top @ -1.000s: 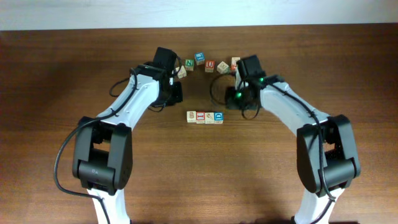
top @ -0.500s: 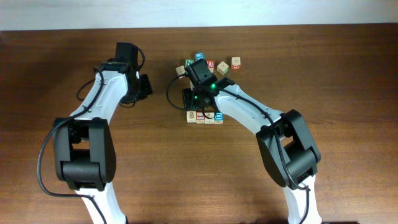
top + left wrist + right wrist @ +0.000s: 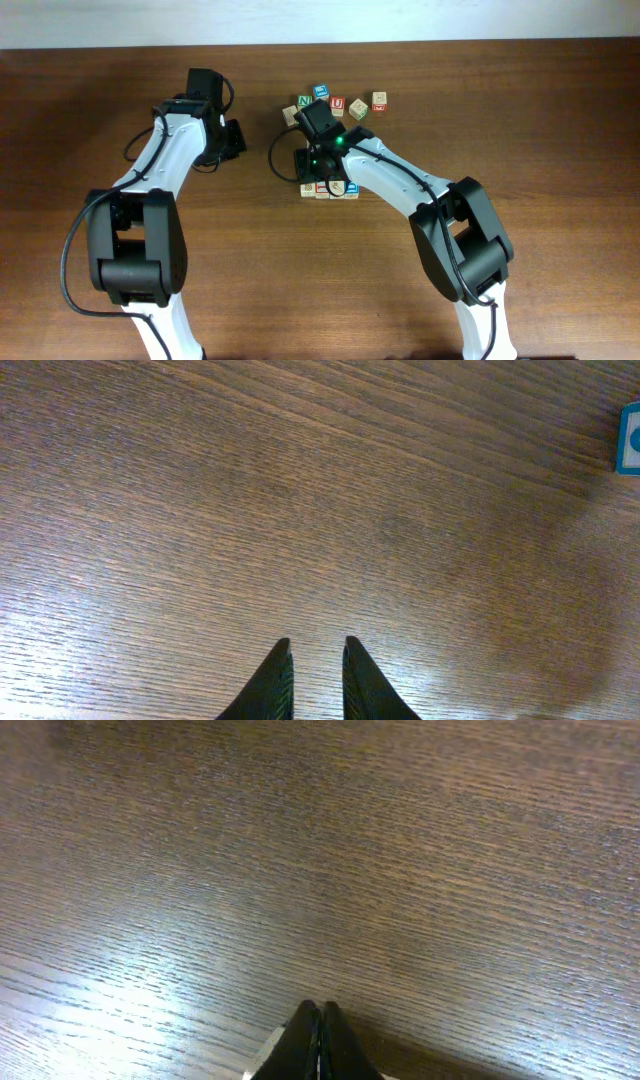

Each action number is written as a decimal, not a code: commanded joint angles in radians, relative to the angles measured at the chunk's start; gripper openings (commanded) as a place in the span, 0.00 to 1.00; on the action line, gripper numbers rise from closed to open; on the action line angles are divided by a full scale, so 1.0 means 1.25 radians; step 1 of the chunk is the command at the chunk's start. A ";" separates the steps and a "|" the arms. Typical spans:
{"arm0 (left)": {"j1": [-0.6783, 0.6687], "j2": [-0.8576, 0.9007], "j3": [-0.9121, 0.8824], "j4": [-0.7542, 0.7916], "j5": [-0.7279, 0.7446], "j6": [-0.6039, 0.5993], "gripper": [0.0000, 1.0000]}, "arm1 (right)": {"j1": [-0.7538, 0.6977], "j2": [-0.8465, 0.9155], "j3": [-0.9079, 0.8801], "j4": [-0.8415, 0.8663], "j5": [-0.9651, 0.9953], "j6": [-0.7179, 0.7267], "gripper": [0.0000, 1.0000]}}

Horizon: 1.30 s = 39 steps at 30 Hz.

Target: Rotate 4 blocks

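Note:
My right gripper is at the row's pale end (image 3: 307,190), in the way of my left gripper. It should move around to the blue end (image 3: 353,190) before both grippers press the row.
Four blocks lie in a row on the table, partly under my right arm: a pale one (image 3: 307,189), a red-bordered one (image 3: 322,189) and a blue one (image 3: 352,187) show, while the fourth is mostly covered. My right gripper (image 3: 306,170) hovers over the row's left end, and in its wrist view (image 3: 318,1010) the fingers are shut with nothing between them. A pale block corner (image 3: 268,1052) peeks out below the tips. My left gripper (image 3: 236,138) is away to the left. Seen from the left wrist (image 3: 315,648), it stands slightly open over bare wood.
Loose cubes lie behind the row: a green N cube (image 3: 304,102), a blue one (image 3: 321,91), a red U cube (image 3: 338,103) and pale ones (image 3: 358,110) (image 3: 379,99). A blue cube (image 3: 630,440) sits at the right edge of the left wrist view.
My right arm has swung left from beside the row to over its left end. The left arm has drawn back to the left, and its jaws have parted slightly.

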 commanded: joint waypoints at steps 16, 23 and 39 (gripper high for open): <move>0.000 0.001 -0.007 -0.002 -0.005 0.004 0.15 | 0.006 0.016 0.018 -0.026 -0.020 0.007 0.04; 0.000 0.001 -0.007 -0.001 -0.006 0.004 0.15 | -0.005 0.016 0.037 0.016 -0.020 0.000 0.11; 0.094 0.001 -0.007 -0.004 -0.063 0.003 0.18 | 0.066 0.027 0.067 -0.074 -0.019 -0.014 0.12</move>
